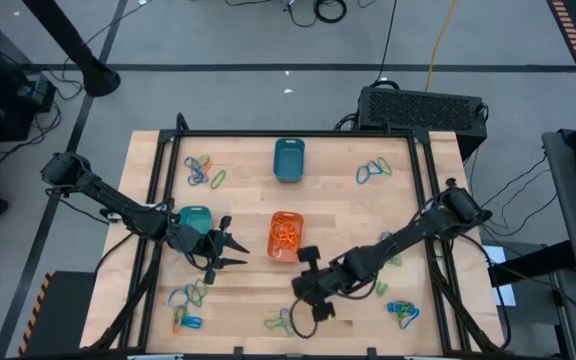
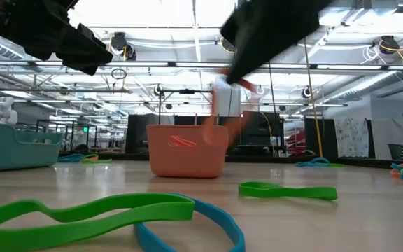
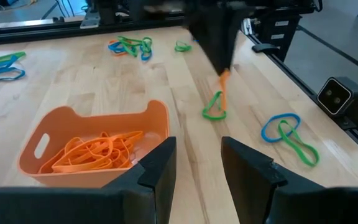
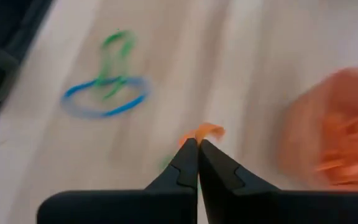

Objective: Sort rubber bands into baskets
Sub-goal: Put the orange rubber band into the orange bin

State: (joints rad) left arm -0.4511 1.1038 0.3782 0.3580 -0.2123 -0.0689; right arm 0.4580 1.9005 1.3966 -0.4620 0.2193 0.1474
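The robot's right gripper should go on toward the orange basket (image 1: 286,236) and let go over the orange bands inside, as the orange band (image 3: 223,90) is hanging clear of the green band.
My right gripper (image 4: 197,144) is shut on an orange rubber band (image 4: 205,131), above the table just on the near side of the orange basket (image 1: 285,236), which holds several orange bands (image 3: 95,154). A green band (image 3: 214,107) lies under the hanging orange one; whether the two touch I cannot tell. My left gripper (image 3: 196,163) hovers open near the turquoise basket (image 1: 194,217), pointing at the orange basket, with nothing between its fingers. The dark teal basket (image 1: 288,160) stands at the far middle. Loose bands lie in clusters (image 1: 205,172), (image 1: 373,170). My right gripper pinches the orange band's upper end (image 4: 202,133) between its two fingertips, coming from above and slanting down. The band hangs below the fingers (image 3: 224,84) as a thin strand. Whether its lower end reaches the table I cannot tell.
More bands lie near the front edge at left (image 1: 186,305), middle (image 1: 280,320) and right (image 1: 402,313). A blue and a green band (image 4: 107,99) lie close to my right gripper. Black frame rails (image 1: 423,200) border the table.
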